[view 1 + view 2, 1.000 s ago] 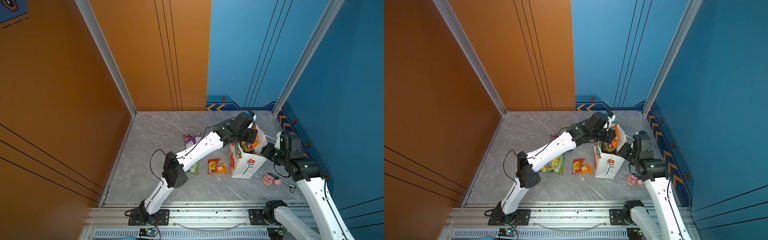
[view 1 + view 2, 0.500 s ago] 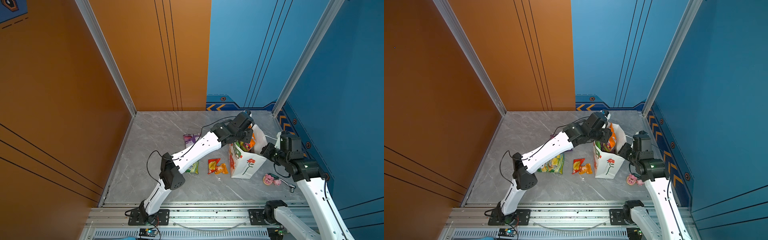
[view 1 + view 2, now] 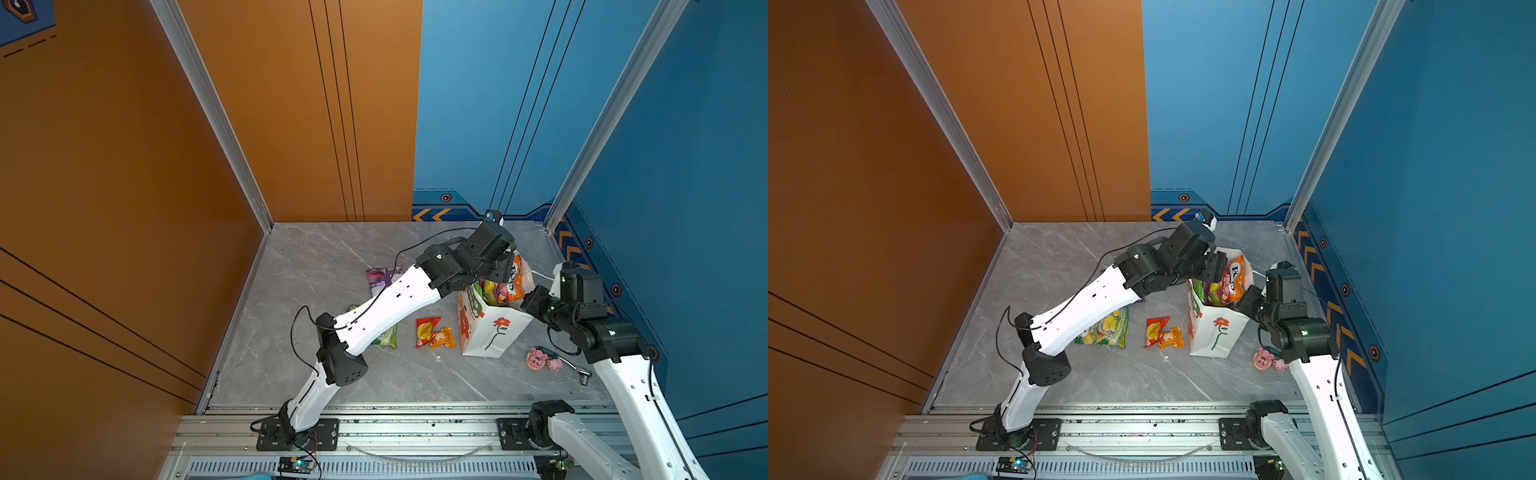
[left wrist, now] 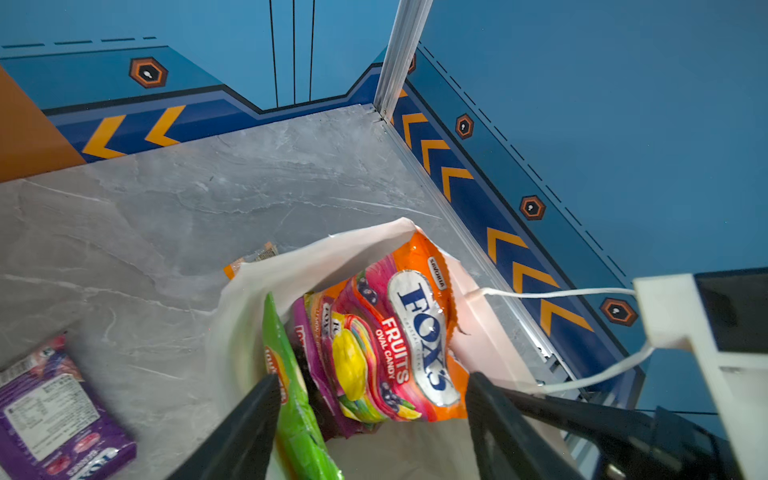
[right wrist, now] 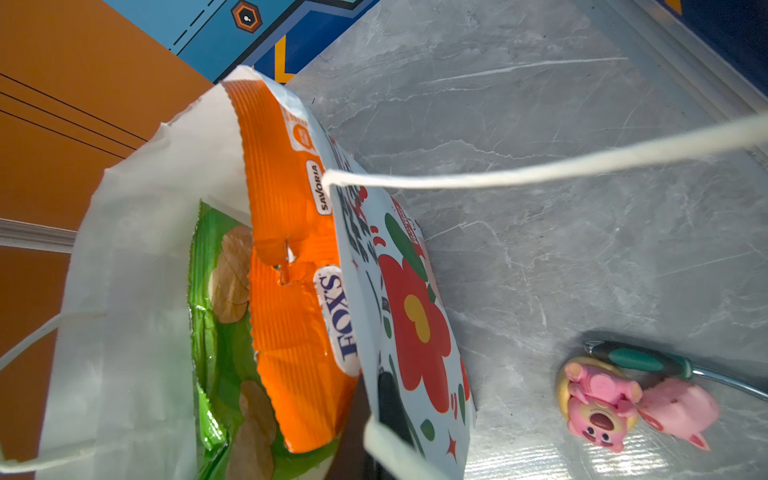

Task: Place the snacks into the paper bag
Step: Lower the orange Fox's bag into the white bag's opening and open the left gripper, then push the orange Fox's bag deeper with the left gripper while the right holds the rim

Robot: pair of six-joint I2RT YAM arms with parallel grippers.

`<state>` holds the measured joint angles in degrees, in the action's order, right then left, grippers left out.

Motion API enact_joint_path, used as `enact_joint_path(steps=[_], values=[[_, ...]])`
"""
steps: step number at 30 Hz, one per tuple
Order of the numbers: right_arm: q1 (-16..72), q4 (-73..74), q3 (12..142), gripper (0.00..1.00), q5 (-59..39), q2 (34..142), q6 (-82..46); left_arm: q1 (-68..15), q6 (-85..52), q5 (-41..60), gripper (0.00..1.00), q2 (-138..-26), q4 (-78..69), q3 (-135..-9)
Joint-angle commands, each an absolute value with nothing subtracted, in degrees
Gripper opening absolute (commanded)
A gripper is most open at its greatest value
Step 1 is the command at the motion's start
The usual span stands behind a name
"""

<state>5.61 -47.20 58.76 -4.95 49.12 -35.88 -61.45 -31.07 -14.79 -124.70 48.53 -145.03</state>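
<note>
The orange FOX'S snack bag leans up at the paper bag's rim (image 3: 1242,257), so the robot's left gripper should push it deeper inside (image 3: 1224,289) before going for the next snack.
The white paper bag (image 3: 494,332) (image 3: 1214,332) with a red flower stands upright at the right. An orange FOX'S snack bag (image 3: 515,282) (image 4: 415,332) (image 5: 291,291) leans inside it beside a green packet (image 4: 295,407) (image 5: 216,332). My left gripper (image 3: 505,272) (image 4: 372,376) hangs open just over the bag's mouth, holding nothing. My right gripper (image 3: 528,301) (image 5: 374,415) is shut on the bag's near wall. On the floor lie a purple packet (image 3: 384,279) (image 4: 54,415), a yellow-green bag (image 3: 1106,328), a red packet (image 3: 426,330) and an orange one (image 3: 444,337).
Two pink toys (image 3: 538,359) (image 5: 598,399) and a teal-handled ratchet (image 3: 569,365) (image 5: 640,359) lie right of the bag. A small orange packet (image 4: 249,264) peeks from behind the bag. The blue side wall (image 3: 623,249) stands close behind my right arm.
My left gripper has opened and let go of the FOX'S bag, which now rests inside the paper bag. The right arm has kept still.
</note>
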Motion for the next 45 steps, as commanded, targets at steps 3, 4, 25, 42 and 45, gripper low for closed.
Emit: enact_joint_path(steps=[3, 4, 25, 42, 45], values=[[6.69, -41.66, 57.8, 0.0, -8.93, 47.33, -36.47, -62.7, -37.66, -9.99, 0.76, -130.04, 50.89, -150.08], [7.03, -40.96, 57.49, 0.0, -9.39, 47.05, -36.56, -62.87, -38.39, -9.55, 0.77, -130.93, 50.93, -150.89], [12.48, -39.3, 57.17, 0.0, -6.06, 46.58, -37.18, -61.68, -41.45, -16.54, 0.62, -130.53, 55.32, -146.84], [15.59, -38.41, 57.13, 0.0, -4.46, 46.62, -37.62, -59.61, -39.8, -16.09, 0.62, -136.49, 57.06, -151.71], [16.0, -38.5, 57.09, 0.0, -3.96, 46.58, -37.52, -59.5, -39.86, -15.77, 0.48, -136.8, 56.96, -151.77]])
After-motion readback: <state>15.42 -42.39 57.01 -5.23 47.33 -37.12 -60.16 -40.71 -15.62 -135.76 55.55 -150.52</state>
